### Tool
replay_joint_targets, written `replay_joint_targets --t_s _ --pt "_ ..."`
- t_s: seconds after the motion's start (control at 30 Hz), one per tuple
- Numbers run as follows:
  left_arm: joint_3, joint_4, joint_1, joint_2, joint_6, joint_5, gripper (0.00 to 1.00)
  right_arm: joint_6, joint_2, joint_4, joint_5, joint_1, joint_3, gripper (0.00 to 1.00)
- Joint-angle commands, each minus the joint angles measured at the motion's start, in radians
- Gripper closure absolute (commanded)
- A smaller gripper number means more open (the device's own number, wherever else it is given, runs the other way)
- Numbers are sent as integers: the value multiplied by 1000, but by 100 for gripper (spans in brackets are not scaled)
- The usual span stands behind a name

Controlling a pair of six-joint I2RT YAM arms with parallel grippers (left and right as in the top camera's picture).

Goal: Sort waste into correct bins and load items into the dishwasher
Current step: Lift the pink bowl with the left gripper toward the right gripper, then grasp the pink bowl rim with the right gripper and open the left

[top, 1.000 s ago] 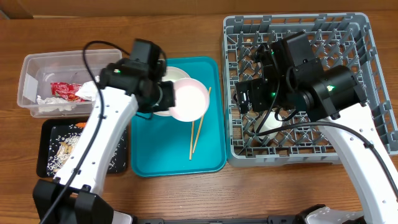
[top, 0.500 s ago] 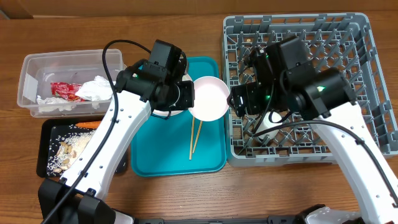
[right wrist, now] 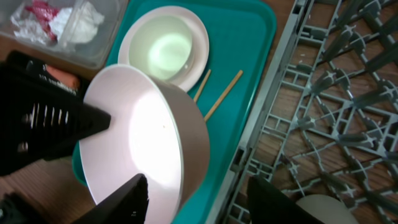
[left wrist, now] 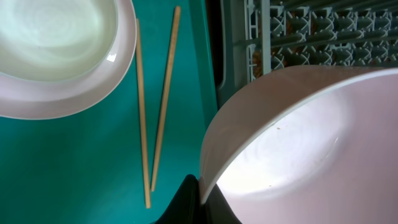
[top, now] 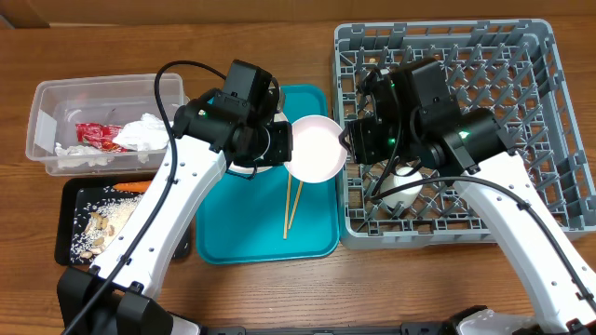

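Note:
My right gripper needs to take the pink bowl (top: 315, 149) by its opposite rim (top: 343, 147) and bring it to the dish rack's far corner, because my left gripper is holding it short of the rack.
My left gripper (top: 285, 149) is shut on the rim of a pink bowl (top: 315, 149), holding it tilted above the teal tray's right edge, next to the grey dish rack (top: 559, 112). The left wrist view shows the jaws (left wrist: 205, 194) pinching the bowl (left wrist: 292, 137). My right gripper (top: 352, 144) is open at the rack's left edge. In the right wrist view its fingers (right wrist: 202, 199) straddle the bowl's far rim (right wrist: 143, 143). The chopsticks (top: 293, 200) lie on the tray. A second bowl (left wrist: 56, 31) sits on the plate (left wrist: 68, 99).
The teal tray (top: 242, 233) lies in the middle. The clear tub (top: 42, 112) holds the red wrapper (top: 91, 133) and the tissue (top: 144, 130). The black tray (top: 70, 233) holds food scraps (top: 98, 223) and the carrot (top: 130, 186). A white dish (top: 400, 186) stands in the rack.
My left gripper carried the bowl right, from over the tray's middle to the rack's edge. My right gripper moved left to meet the bowl's rim.

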Motion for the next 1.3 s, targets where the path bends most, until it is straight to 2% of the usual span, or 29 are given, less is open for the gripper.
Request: replay_joint_targets --t_s 0.0,0.03,0.2,0.33,0.5,0.6,0.87,0.93,1.0,1.1,1.27 --pt "24 2 -2 -9 -14 19 96 -3 -2 35 -5 6 -41 51" --pt "24 2 -2 -9 -14 19 96 -3 -2 46 -8 6 -51 55" --pt "24 4 -2 -9 -14 19 96 1 -2 74 -8 6 -73 64" --pt "24 6 -2 -9 -14 19 96 1 -2 87 -8 6 -73 79" --pt "24 8 -2 -9 -14 21 96 1 -2 86 -8 6 -73 85" --pt "24 16 -2 -9 -14 40 96 1 -2 86 -8 6 -73 92" --pt "24 46 -2 -9 -14 90 94 0 -2 86 -8 6 -73 96" --pt "24 48 -2 -9 -14 93 88 0 -2 87 -6 6 -73 96" --pt "24 52 -2 -9 -14 106 70 0 -2 90 8 6 -73 96" --pt "24 70 0 -9 -14 136 55 0 -2 103 32 5 -73 96" --pt "31 122 5 -10 -14 190 50 0 -2 123 95 5 -73 96"
